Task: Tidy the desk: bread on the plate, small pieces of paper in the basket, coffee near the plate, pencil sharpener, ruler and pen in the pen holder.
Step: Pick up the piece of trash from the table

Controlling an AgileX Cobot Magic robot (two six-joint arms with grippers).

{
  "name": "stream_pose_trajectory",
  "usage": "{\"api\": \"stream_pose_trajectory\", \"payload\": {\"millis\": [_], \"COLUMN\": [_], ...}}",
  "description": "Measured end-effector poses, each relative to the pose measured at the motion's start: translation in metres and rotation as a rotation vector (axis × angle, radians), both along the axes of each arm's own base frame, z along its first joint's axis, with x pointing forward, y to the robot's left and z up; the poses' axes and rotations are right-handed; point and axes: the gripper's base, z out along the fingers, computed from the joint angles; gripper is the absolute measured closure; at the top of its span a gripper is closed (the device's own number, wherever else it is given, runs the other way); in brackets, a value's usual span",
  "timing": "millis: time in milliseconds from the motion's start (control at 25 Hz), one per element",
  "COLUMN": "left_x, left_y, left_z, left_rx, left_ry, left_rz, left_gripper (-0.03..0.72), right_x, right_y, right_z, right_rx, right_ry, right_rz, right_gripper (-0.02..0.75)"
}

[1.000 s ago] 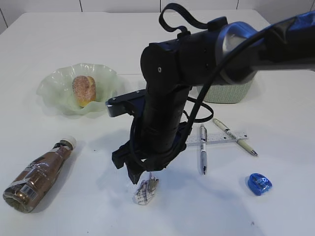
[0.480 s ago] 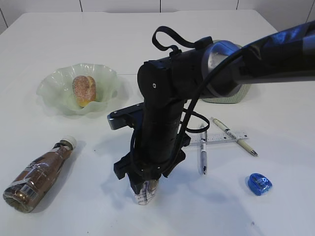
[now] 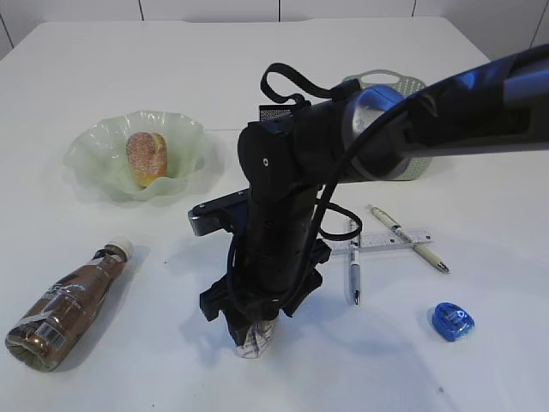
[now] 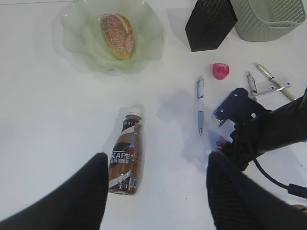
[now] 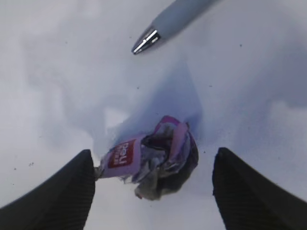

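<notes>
The crumpled piece of paper [image 3: 256,341] has loose folds [image 5: 174,138] sticking up on it, so I expect it to squeeze narrow and stay bunched up when I lift it.
My right gripper [image 3: 250,330] is open and low over the table. Its fingers straddle a crumpled piece of paper [image 3: 254,345], which lies between them in the right wrist view [image 5: 154,163] and is not squeezed. My left gripper [image 4: 154,165] is open and empty, high above the coffee bottle [image 4: 125,158]. The bottle lies on its side at the front left [image 3: 69,305]. The bread [image 3: 147,157] sits on the green plate [image 3: 94,146]. Two pens [image 3: 354,266] [image 3: 390,225] and a clear ruler [image 3: 403,239] lie right of the arm. A blue pencil sharpener [image 3: 452,321] lies at the front right.
A green basket [image 4: 268,17] and a black pen holder [image 4: 211,24] stand at the back right. A small pink-red thing [image 4: 220,71] lies near the holder. The right arm [image 3: 292,189] hides the middle of the table. A pen tip [image 5: 146,40] lies just beyond the paper.
My right gripper has come down over the crumpled paper, which now sits between its fingers. The other things have not moved.
</notes>
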Motion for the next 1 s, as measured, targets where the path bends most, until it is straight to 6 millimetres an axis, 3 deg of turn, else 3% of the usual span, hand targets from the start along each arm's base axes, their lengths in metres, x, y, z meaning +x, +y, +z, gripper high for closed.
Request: {"api": "stream_pose_trajectory", "payload": {"millis": [600,1000], "left_x": [0.000,0.000], "left_y": [0.000,0.000], "left_z": [0.000,0.000], "left_rx": [0.003,0.003], "left_ry": [0.000,0.000], "left_rz": [0.001,0.001], "left_gripper": [0.232,0.232], "right_x": [0.000,-0.001], "right_y": [0.001,0.001], "right_z": [-0.007,-0.011], "right_rx": [-0.005,-0.010], "right_ry": [0.017,0.038], "right_rz": [-0.002,-0.003], "right_gripper": [0.146,0.260]}}
